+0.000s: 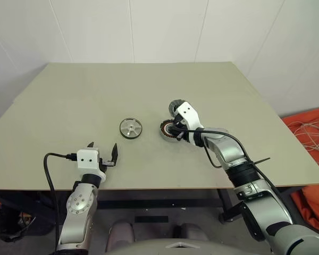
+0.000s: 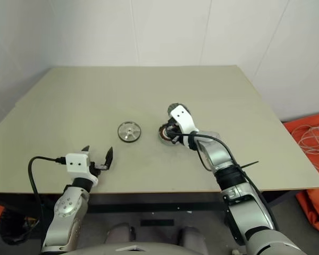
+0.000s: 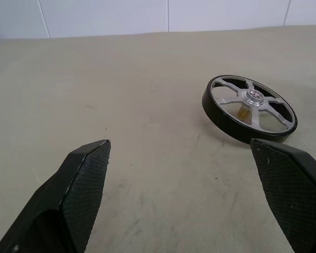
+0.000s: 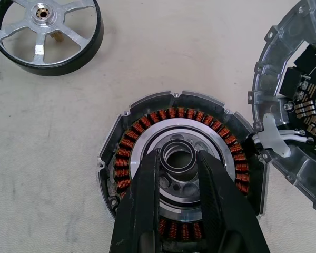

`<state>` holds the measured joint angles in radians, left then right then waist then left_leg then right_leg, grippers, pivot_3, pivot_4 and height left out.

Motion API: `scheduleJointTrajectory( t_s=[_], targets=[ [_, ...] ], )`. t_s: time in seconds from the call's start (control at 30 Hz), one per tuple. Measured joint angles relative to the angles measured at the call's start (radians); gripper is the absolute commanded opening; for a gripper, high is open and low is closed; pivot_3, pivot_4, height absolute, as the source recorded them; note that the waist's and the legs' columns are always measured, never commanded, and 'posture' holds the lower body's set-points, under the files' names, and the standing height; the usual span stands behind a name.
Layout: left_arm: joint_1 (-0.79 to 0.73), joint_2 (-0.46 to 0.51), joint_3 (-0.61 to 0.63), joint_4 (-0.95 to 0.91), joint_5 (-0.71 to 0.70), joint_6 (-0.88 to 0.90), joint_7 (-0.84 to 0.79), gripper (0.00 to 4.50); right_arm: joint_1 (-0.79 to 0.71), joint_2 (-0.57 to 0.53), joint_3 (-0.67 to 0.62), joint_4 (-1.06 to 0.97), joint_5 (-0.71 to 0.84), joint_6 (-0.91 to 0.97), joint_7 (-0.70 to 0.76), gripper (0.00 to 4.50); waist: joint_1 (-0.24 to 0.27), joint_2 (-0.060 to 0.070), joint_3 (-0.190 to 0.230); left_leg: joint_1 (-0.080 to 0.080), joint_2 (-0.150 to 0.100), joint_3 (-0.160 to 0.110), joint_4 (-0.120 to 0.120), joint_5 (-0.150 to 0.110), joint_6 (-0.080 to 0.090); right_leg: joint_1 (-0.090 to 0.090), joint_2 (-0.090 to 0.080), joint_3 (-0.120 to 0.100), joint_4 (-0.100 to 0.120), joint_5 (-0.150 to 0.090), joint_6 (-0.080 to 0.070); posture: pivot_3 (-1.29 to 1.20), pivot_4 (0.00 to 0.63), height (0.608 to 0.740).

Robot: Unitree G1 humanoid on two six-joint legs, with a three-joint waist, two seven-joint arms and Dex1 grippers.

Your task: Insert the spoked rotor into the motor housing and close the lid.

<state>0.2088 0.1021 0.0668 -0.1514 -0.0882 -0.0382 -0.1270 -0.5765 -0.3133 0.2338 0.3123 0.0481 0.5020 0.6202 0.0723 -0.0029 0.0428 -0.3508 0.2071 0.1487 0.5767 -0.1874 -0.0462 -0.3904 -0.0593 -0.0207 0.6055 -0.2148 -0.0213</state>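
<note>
I see wide gaps (image 3: 273, 122) between the spokes, so I expect the spoked rotor (image 1: 131, 128) to keep the copper windings in view when I lower it into the motor housing.
The spoked rotor (image 1: 131, 128) sits tilted, propped on its shaft, near the middle of the table (image 1: 85, 90), silver with a dark rim; the left wrist view shows it (image 3: 250, 108) ahead of my fingers. To its right sits the motor housing (image 4: 127, 145), its copper windings ringing a silver centre. The lid (image 4: 300, 105) stands swung open at the housing's far edge, inside showing. My right gripper (image 4: 178, 154) hangs over the housing's centre, shut on a small dark ring (image 4: 179, 146). My left gripper (image 1: 102, 146) hovers open near the table's front edge, short of the rotor and holding nothing.
White cables join the lid to the housing (image 4: 276, 139). Orange fabric with a tangle of light cable (image 1: 311, 135) lies on the floor past the table's right edge. A white wall stands behind the table.
</note>
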Motion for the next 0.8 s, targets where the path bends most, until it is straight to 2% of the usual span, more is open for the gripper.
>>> scheduleJointTrajectory(
  t_s=[0.1, 0.13, 0.2, 0.4, 0.47, 0.57, 0.8],
  targets=[
    [0.0, 0.0, 0.0, 0.0, 0.0, 0.0, 0.0, 4.5, 0.0, 0.0, -0.003, 0.001, 0.003, 0.003, 0.001, 1.12, 0.0, 0.0, 0.0, 0.0, 0.0, 0.0, 0.0, 0.0, 0.0, 0.0, 0.0, 0.0, 0.0, 0.0, 0.0, 0.0, 0.0, 0.74],
    [0.0, 0.0, 0.0, 0.0, 0.0, 0.0, 0.0, 4.5, 0.0, 0.0, -0.004, 0.001, 0.004, 0.004, 0.001, 1.3, 0.0, 0.0, 0.0, 0.0, 0.0, 0.0, 0.0, 0.0, 0.0, 0.0, 0.0, 0.0, 0.0, 0.0, 0.0, 0.0, 0.0, 0.74],
    [0.0, 0.0, 0.0, 0.0, 0.0, 0.0, 0.0, 4.5, 0.0, -0.002, -0.011, 0.008, 0.004, 0.008, -0.002, 1.74, 0.0, 0.0, 0.0, 0.0, 0.0, 0.0, 0.0, 0.0, 0.0, 0.0, 0.0, 0.0, 0.0, 0.0, 0.0, 0.0, 0.0, 0.74],
    [-0.002, 0.001, 0.0, 0.001, 0.0, 0.0, 0.0, 4.5, -0.001, -0.013, -0.034, 0.011, 0.004, 0.01, -0.004, 3.77, -0.003, 0.0, 0.0, 0.0, 0.0, 0.0, 0.0, 0.0, 0.0, 0.0, 0.001, 0.0, 0.0, 0.0, 0.0, 0.0, 0.0, 0.74],
    [-0.002, 0.001, 0.0, 0.001, 0.0, 0.0, 0.0, 4.5, -0.001, -0.013, -0.04, 0.01, 0.006, 0.013, -0.003, 3.77, -0.002, 0.0, 0.0, 0.0, 0.0, 0.0, 0.0, 0.0, 0.0, 0.0, 0.001, 0.0, 0.0, 0.0, 0.0, 0.0, 0.0, 0.74],
    [-0.002, 0.001, 0.001, 0.002, -0.001, 0.0, 0.0, 4.5, 0.001, -0.013, -0.059, -0.002, 0.018, 0.034, 0.008, 3.18, -0.002, 0.0, 0.0, -0.001, 0.0, 0.0, 0.0, 0.0, 0.0, -0.001, 0.001, 0.0, 0.0, 0.0, 0.0, 0.0, 0.0, 0.74],
    [-0.007, 0.001, 0.0, 0.011, -0.001, 0.0, 0.0, 4.5, 0.008, -0.009, -0.067, -0.057, 0.058, 0.079, 0.046, 0.73, -0.003, 0.002, 0.002, -0.002, 0.001, 0.0, -0.001, 0.0, 0.0, -0.003, 0.001, 0.0, 0.0, -0.001, -0.002, 0.0, 0.0, 0.74]
  ],
)
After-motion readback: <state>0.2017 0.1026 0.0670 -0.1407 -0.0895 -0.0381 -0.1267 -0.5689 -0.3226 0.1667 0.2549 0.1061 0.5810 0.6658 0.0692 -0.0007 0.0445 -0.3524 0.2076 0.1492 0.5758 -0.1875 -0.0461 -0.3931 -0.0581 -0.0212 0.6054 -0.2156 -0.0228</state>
